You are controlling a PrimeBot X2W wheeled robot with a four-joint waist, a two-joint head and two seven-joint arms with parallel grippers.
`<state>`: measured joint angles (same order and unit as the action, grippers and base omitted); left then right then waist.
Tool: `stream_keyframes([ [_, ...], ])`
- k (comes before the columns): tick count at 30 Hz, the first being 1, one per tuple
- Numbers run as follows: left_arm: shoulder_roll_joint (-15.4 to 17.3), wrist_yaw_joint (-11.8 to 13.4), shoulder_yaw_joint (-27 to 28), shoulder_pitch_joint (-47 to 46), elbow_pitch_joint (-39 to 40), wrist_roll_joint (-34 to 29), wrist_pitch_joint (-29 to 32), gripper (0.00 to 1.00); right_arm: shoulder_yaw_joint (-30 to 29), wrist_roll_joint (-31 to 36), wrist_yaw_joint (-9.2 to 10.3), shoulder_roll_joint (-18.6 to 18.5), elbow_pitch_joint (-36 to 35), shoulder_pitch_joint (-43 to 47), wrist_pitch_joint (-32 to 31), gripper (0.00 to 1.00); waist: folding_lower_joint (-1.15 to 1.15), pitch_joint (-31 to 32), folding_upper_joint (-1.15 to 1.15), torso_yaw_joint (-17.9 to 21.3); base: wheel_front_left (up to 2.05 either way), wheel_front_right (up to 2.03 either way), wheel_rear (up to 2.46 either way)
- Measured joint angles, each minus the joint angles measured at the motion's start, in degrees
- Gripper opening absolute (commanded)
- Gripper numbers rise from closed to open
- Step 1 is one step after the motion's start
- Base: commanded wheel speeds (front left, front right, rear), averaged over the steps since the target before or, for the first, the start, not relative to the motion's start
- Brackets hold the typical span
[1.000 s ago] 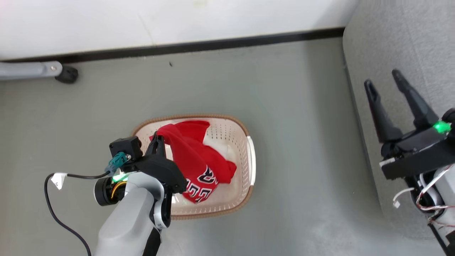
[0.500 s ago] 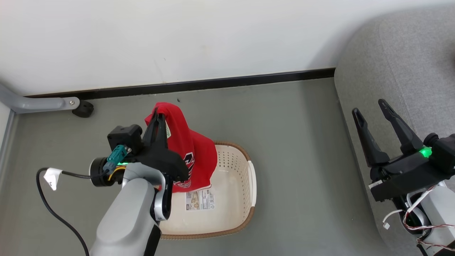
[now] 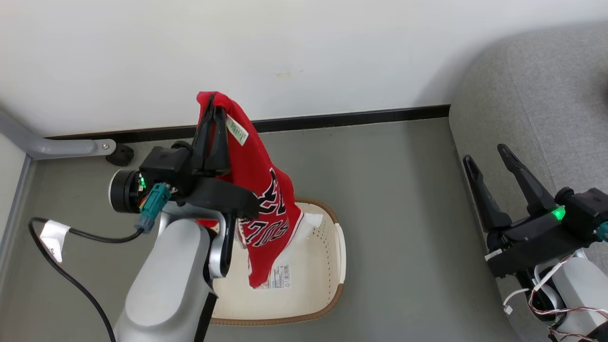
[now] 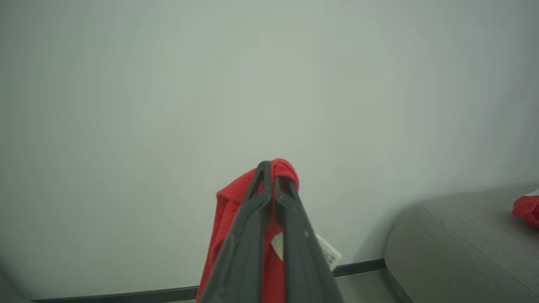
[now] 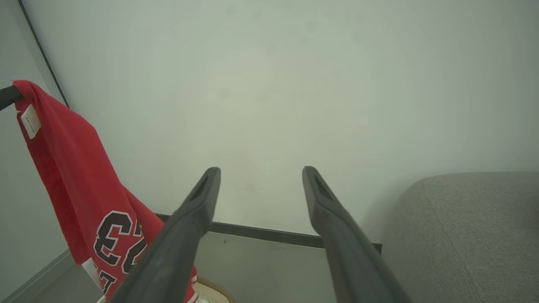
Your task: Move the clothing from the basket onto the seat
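Observation:
The jersey [image 3: 263, 191] is hanging loosely in folds from its pinched top [image 3: 215, 103], so I expect it to crumple into a heap when the robot lowers it onto the seat.
My left gripper [image 3: 211, 102] is shut on the top of a red jersey [image 3: 259, 199], holding it high in front of the wall. The jersey hangs down with its white tag and black-and-white lettering showing, and its lower end dangles over the cream basket [image 3: 327, 266] on the floor. In the left wrist view the shut fingers [image 4: 269, 168] pinch the red cloth [image 4: 227, 219]. My right gripper [image 3: 485, 154] is open and holds nothing, beside the grey seat [image 3: 546, 95]. In the right wrist view, the jersey [image 5: 84, 176] is at the left. A second piece of red clothing [image 4: 526, 208] lies on the seat [image 4: 463, 244].
A label [image 3: 280, 276] lies on the basket's bottom. A grey metal leg [image 3: 71, 147] with a black foot [image 3: 118, 154] stands at the far left by the black baseboard [image 3: 356, 116]. A black cable [image 3: 71, 280] trails over the grey floor [image 3: 403, 213] beside my left arm.
My left gripper has lifted the jersey up out of the basket, from resting inside it to hanging above. The head camera has tilted up. The right gripper stays open.

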<state>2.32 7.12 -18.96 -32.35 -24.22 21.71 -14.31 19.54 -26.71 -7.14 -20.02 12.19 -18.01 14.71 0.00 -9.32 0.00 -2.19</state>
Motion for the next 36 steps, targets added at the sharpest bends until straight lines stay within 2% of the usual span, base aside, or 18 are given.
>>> stream_keyframes([
  [11,0.1,0.0,-0.5,-1.7,10.5,-4.5,0.0,0.0,0.8,1.1,-0.01,2.3,0.9,0.8,0.0,1.0,0.0,1.0,0.0,-0.2,0.0,0.0,0.0],
  [30,0.4,-0.6,-2.0,-4.4,15.3,-5.7,-0.2,0.0,2.1,1.9,0.0,3.5,2.2,2.3,0.0,1.0,0.0,3.3,0.0,-0.4,0.0,0.0,0.0],
  [36,0.4,-0.6,-2.1,-5.8,15.9,-5.7,-0.2,0.0,4.0,2.0,-0.01,3.5,2.2,2.3,0.0,1.0,0.0,3.5,0.0,-0.5,0.0,0.0,0.0],
])
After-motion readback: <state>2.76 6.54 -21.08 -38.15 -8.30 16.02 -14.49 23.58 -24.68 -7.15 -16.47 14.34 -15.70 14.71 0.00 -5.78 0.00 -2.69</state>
